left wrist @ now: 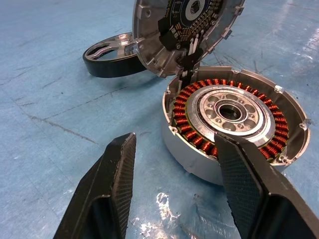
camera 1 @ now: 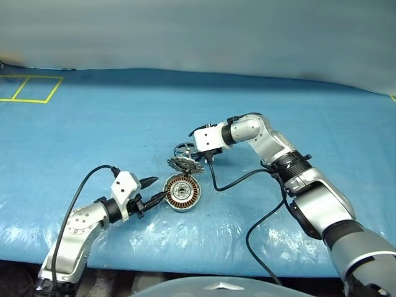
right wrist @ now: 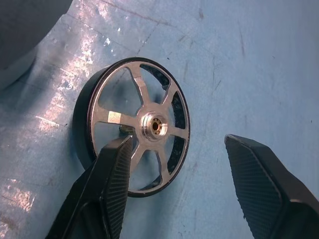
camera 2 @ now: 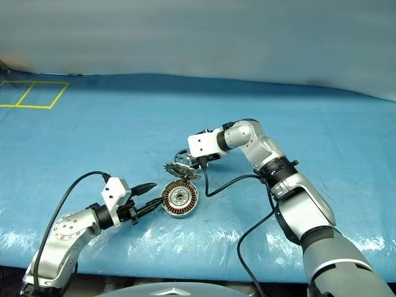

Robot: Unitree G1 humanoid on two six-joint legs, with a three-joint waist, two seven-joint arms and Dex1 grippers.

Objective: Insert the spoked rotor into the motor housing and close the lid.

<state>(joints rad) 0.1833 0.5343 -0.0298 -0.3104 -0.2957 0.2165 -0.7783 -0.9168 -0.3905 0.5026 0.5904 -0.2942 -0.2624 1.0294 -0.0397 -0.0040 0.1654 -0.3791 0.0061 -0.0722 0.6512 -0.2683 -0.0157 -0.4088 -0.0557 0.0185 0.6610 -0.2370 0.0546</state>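
I expect the spoked rotor [camera 1: 184,149] to settle around the copper windings when I lower it in, since the black ring [right wrist: 84,117] is hollow behind its open spokes.
The motor housing [left wrist: 234,114] lies on the blue mat, its copper windings ringing a silver centre. Its hinged lid [left wrist: 184,25] stands open and upright at the far rim, toothed face toward the housing. Behind the lid, the spoked rotor [right wrist: 134,124] rests on the mat, with a black ring and shiny spokes. My left gripper [left wrist: 175,139] is open just beside the housing's near side, one finger [left wrist: 244,174] in front of its rim. My right gripper [right wrist: 179,144] hangs open over the rotor, one finger [right wrist: 117,169] above its spokes, the other beyond its rim, gripping nothing.
The blue mat [camera 1: 111,124] stretches wide on all sides of the parts. Yellow tape squares [camera 1: 31,88] mark its far left corner. Black cables [camera 1: 238,179] trail from both arms across the mat near the housing.
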